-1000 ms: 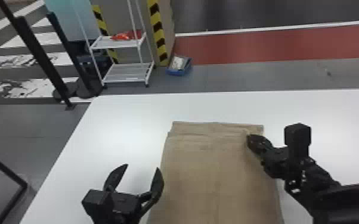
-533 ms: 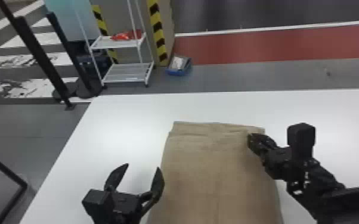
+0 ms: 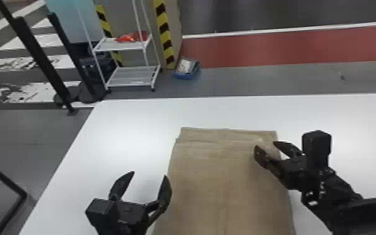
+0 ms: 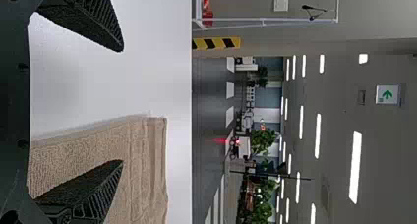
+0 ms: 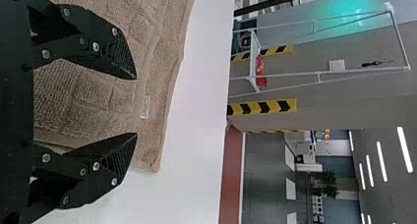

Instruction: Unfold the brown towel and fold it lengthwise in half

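The brown towel (image 3: 225, 181) will bend over and stay flat as a strip when I fold it, because soft creases run across the towel's far edge (image 3: 226, 135).
The brown towel (image 3: 228, 187) lies spread on the white table, its far edge slightly creased. At its left edge, my left gripper (image 3: 148, 178) stands open with nothing between its fingers. My right gripper (image 3: 267, 148) is open over the towel's far right corner. In the left wrist view, the left gripper (image 4: 122, 106) has one finger over the towel (image 4: 140, 150) and the other over bare table. In the right wrist view, the towel (image 5: 88, 94) shows between the spread fingers of the right gripper (image 5: 136, 106), with a small pale label near its hem.
The white table (image 3: 128, 131) extends beyond the towel on the left, far and right sides. On the floor behind it are a white shelf cart (image 3: 131, 76), a blue bin (image 3: 187, 68) and black posts (image 3: 40, 59).
My right gripper's fingers, closed together on the towel's far right part earlier, have now opened, letting go of the cloth. The left gripper has kept its place.
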Robot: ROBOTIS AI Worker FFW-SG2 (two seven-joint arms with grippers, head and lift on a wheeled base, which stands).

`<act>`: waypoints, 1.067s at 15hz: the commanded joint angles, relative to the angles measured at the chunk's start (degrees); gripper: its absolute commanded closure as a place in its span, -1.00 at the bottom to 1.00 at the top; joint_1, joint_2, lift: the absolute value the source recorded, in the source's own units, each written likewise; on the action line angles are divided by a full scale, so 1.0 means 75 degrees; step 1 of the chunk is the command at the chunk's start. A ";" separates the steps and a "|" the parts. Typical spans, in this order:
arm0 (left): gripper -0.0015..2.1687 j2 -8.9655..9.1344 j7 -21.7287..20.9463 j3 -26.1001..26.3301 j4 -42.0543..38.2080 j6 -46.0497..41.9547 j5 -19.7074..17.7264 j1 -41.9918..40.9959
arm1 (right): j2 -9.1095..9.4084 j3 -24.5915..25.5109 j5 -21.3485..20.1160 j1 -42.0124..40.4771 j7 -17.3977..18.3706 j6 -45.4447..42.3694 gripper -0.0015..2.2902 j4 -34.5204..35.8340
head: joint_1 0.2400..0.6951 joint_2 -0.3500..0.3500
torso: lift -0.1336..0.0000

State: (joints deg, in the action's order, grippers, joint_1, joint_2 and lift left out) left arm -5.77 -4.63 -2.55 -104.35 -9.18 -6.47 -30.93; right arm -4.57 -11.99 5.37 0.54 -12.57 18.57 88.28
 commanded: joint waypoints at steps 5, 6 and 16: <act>-0.94 0.0007 -0.0003 0.0035 0.0027 0.0000 -0.0004 0.0022 | 0.0000 0.0040 -0.0142 0.0291 0.0000 0.0003 -0.63 -0.0591 | 1.00 0.51 | -0.79; -0.94 -0.0005 -0.0003 0.0035 0.0027 0.0000 -0.0004 0.0022 | 0.0012 0.0005 -0.0177 0.0326 -0.0012 -0.0021 -0.62 -0.0673 | 1.00 0.50 | -0.79; -0.94 -0.0016 -0.0003 0.0035 0.0062 0.0000 -0.0004 0.0022 | 0.0012 -0.0089 -0.0166 0.0244 -0.0012 -0.0185 -0.53 -0.0485 | 1.00 0.53 | -0.79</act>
State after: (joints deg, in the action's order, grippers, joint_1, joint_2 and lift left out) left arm -5.89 -4.66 -2.28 -103.89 -9.18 -6.50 -30.80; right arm -4.48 -12.65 4.27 2.31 -12.65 17.19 84.55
